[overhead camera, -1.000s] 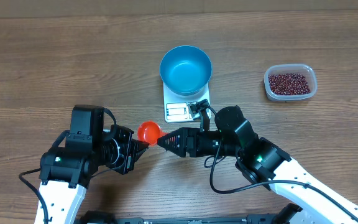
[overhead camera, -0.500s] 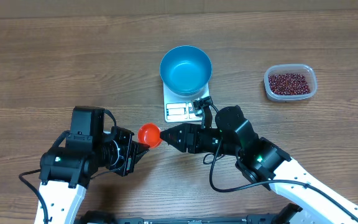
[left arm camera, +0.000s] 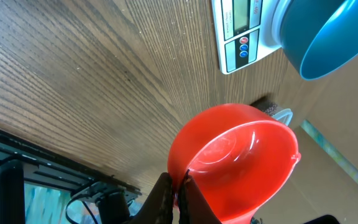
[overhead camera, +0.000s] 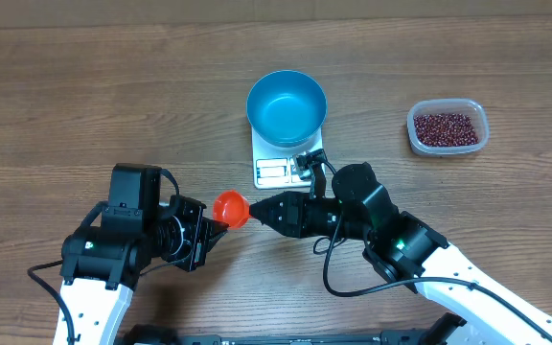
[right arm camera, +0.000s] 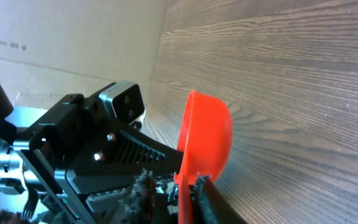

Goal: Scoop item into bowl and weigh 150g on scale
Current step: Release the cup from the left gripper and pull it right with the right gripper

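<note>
The robot's left gripper is pinching the red scoop's rim (left arm camera: 191, 163) while the right gripper has the scoop's handle, so next the left gripper opens and moves to the scale's red button (left arm camera: 243, 40).
A red scoop (overhead camera: 229, 206) hangs above the table between my two grippers, empty. My left gripper (overhead camera: 220, 222) is shut on its rim; the left wrist view shows the fingers (left arm camera: 180, 186) pinching the scoop's wall (left arm camera: 241, 162). From the right, my right gripper (overhead camera: 253, 213) has its jaws narrowed round the scoop's flat handle (right arm camera: 185, 186), with the scoop's cup (right arm camera: 207, 143) edge-on above. The blue bowl (overhead camera: 287, 107) stands empty on the white scale (overhead camera: 276, 171), behind the grippers. The item, dark red beans (overhead camera: 447, 127), lies in a clear tub at the far right.
The clear plastic tub (overhead camera: 413, 129) sits on the wooden table to the right of the bowl. The scale's display and buttons (left arm camera: 241, 31) face the table's front edge. Both arms crowd the front middle of the table.
My right gripper has narrowed its jaws round the scoop's handle. The left gripper and the scoop have barely moved.
</note>
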Tool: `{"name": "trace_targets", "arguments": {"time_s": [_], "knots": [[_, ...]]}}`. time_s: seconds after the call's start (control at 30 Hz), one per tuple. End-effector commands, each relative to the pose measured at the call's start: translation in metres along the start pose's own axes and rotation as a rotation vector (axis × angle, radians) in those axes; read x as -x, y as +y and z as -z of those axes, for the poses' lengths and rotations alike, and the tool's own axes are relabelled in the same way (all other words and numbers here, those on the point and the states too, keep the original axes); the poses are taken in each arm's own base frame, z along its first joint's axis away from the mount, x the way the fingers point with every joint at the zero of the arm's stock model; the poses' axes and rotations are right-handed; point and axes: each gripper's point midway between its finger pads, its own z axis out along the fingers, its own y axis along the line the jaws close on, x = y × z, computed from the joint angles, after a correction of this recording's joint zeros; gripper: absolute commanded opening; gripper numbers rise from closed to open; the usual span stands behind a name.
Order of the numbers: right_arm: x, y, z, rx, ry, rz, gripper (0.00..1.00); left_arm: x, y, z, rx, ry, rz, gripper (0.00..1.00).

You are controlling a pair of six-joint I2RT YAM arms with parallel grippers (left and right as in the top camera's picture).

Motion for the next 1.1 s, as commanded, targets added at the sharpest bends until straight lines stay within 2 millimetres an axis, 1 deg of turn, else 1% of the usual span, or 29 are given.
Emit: {"name": "trace_targets", "arguments": {"time_s": [0.0, 0.2, 0.37, 0.47, 0.5, 0.53, 0.73, 0.8, 0.9, 0.97, 1.0, 1.07], "knots": [[0.003, 0.01, 0.0, 0.023, -0.001, 0.017, 0.16, 0.003, 0.003, 0.0, 0.008, -0.021, -0.014, 0.04], [0.002, 0.009, 0.0, 0.019, 0.002, 0.014, 0.04, 0.003, 0.004, 0.0, 0.01, -0.025, -0.015, 0.05], [0.001, 0.007, 0.0, 0.012, 0.006, 0.009, 0.04, 0.008, 0.006, 0.0, 0.019, -0.053, -0.012, 0.07], [0.0, 0.005, 0.0, 0.005, 0.011, 0.004, 0.04, 0.015, 0.006, 0.001, 0.022, -0.095, -0.012, 0.09], [-0.001, 0.004, 0.0, 0.0, 0.013, 0.001, 0.04, 0.017, 0.006, 0.001, 0.023, -0.107, -0.012, 0.11], [-0.001, 0.004, 0.0, -0.002, 0.014, 0.0, 0.04, 0.022, 0.007, 0.001, 0.025, -0.132, -0.012, 0.2], [-0.003, 0.002, 0.0, -0.009, 0.02, 0.002, 0.04, 0.039, 0.003, 0.004, 0.016, -0.234, -0.018, 0.57], [-0.005, -0.002, 0.0, -0.022, 0.027, -0.005, 0.04, 0.044, 0.001, 0.006, 0.007, -0.262, -0.024, 0.71], [-0.005, -0.008, 0.0, -0.05, 0.025, 0.065, 0.04, 0.048, 0.0, 0.007, 0.006, -0.288, -0.025, 0.83], [-0.003, -0.022, 0.001, -0.116, 0.005, 0.074, 0.04, 0.048, 0.002, 0.007, 0.014, -0.291, -0.022, 0.89], [-0.003, -0.028, 0.002, -0.143, 0.0, 0.071, 0.04, 0.048, 0.004, 0.007, 0.02, -0.29, -0.02, 0.91], [-0.006, -0.032, 0.005, -0.166, 0.008, 0.08, 0.04, 0.049, 0.006, 0.007, 0.028, -0.293, -0.017, 0.96]]}}
